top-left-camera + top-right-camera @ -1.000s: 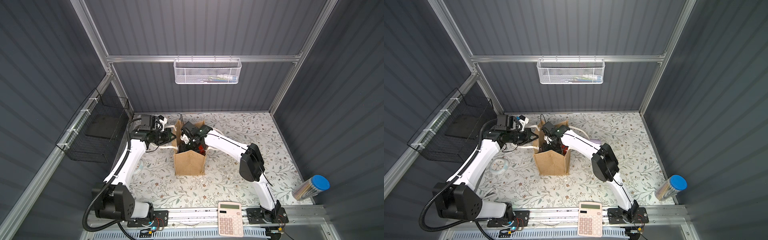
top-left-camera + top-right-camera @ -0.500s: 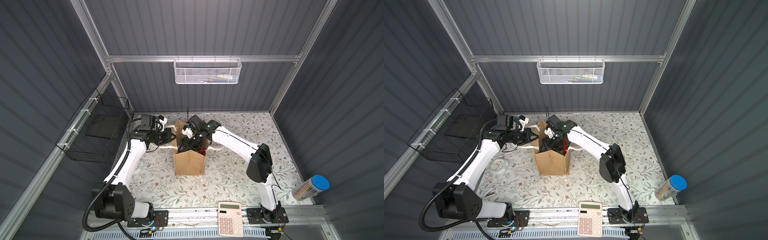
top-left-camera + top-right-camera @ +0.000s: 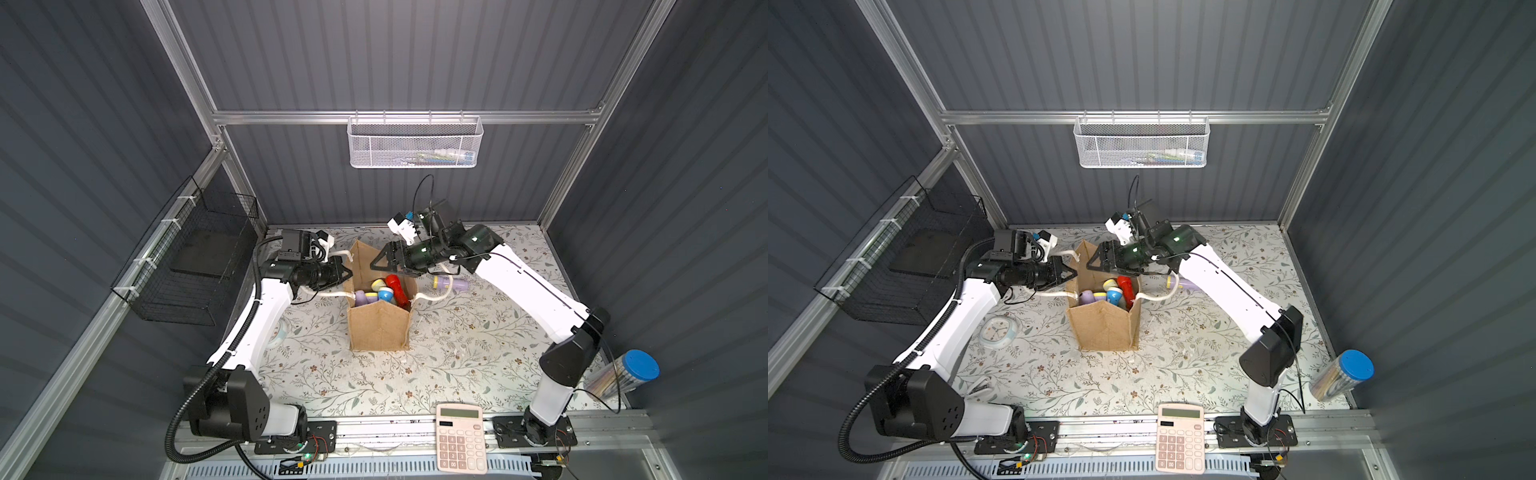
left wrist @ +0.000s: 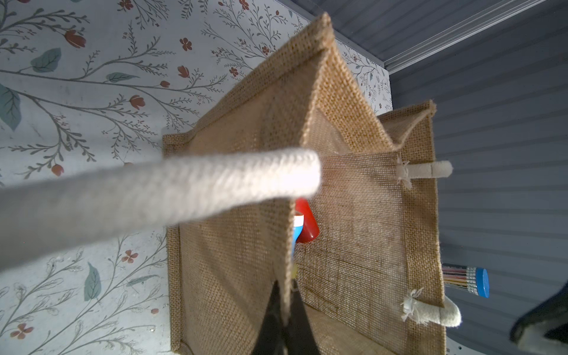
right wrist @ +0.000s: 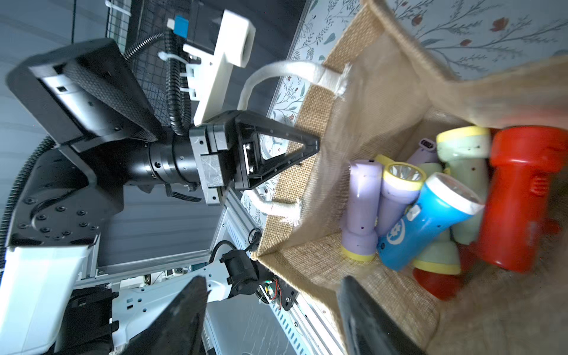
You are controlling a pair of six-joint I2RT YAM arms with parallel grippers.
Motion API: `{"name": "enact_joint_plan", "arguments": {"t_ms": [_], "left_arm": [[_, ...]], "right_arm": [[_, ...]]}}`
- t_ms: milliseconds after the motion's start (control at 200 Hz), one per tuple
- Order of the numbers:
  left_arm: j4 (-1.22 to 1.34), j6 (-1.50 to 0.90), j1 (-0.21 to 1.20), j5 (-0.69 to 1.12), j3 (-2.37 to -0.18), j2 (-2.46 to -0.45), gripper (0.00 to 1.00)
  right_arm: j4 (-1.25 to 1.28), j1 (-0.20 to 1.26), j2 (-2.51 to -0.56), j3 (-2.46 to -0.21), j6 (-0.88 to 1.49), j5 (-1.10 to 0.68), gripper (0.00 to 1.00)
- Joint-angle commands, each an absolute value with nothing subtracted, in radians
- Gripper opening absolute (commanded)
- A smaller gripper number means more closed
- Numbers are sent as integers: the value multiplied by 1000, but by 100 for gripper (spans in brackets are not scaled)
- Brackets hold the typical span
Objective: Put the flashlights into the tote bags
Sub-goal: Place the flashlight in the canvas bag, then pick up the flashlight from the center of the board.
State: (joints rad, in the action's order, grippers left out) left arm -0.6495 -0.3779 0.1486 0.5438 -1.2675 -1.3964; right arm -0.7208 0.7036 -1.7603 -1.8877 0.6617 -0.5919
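The lilac flashlight (image 3: 453, 284) outside the tote bag has its back end pointing into open space, so the robot's right gripper should keep moving there until its fingers straddle that end (image 3: 464, 284).
The tan jute tote bag (image 3: 378, 328) (image 3: 1104, 328) stands upright mid-table. My left gripper (image 3: 347, 272) (image 4: 284, 307) is shut on its left rim, pinching the jute wall. Inside lie several flashlights: red (image 5: 519, 199) (image 3: 397, 289), blue (image 5: 424, 221), lilac (image 5: 359, 209) and pale green (image 5: 464, 147). My right gripper (image 3: 374, 262) (image 5: 273, 285) hovers open and empty above the bag's far rim. Another lilac flashlight (image 3: 453, 284) (image 3: 1187, 284) lies on the table to the right of the bag, under the right arm.
A pink calculator (image 3: 460, 438) sits on the front rail. A clear tube with a blue cap (image 3: 623, 374) leans at the right edge. A roll of clear tape (image 3: 997, 331) lies beside the left arm. A white mesh basket (image 3: 413, 143) and a black wire basket (image 3: 187, 270) hang on the walls.
My right gripper has risen out of the bag toward the back and opened wider, with nothing in it. The left gripper has kept its hold on the rim.
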Motion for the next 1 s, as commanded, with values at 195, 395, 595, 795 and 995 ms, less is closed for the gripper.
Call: {"name": "enact_joint_plan", "arguments": {"t_ms": [195,395,595,795,995], "left_arm": [[-614,-382,143,568,-1280,-1373,0],[-614,-382,143,567,-1278,-1373,0],[-612,-384,143,569,-1279,-1378,0],[-615,-382,143,563,-1282,-1380,0],[-620,-382,143,554,-1282,-1384,0]], "right_arm": [[-485,567,-1560,-1645,814,-661,71],[-311,436,-1398,-1392,998,-616,72],[-274,274,-1277,-1104,1260,-512,71],[-307,205,-1239,-998,1313,-413,70],[-508,165,-1276,-1016,1312,-190,69]]}}
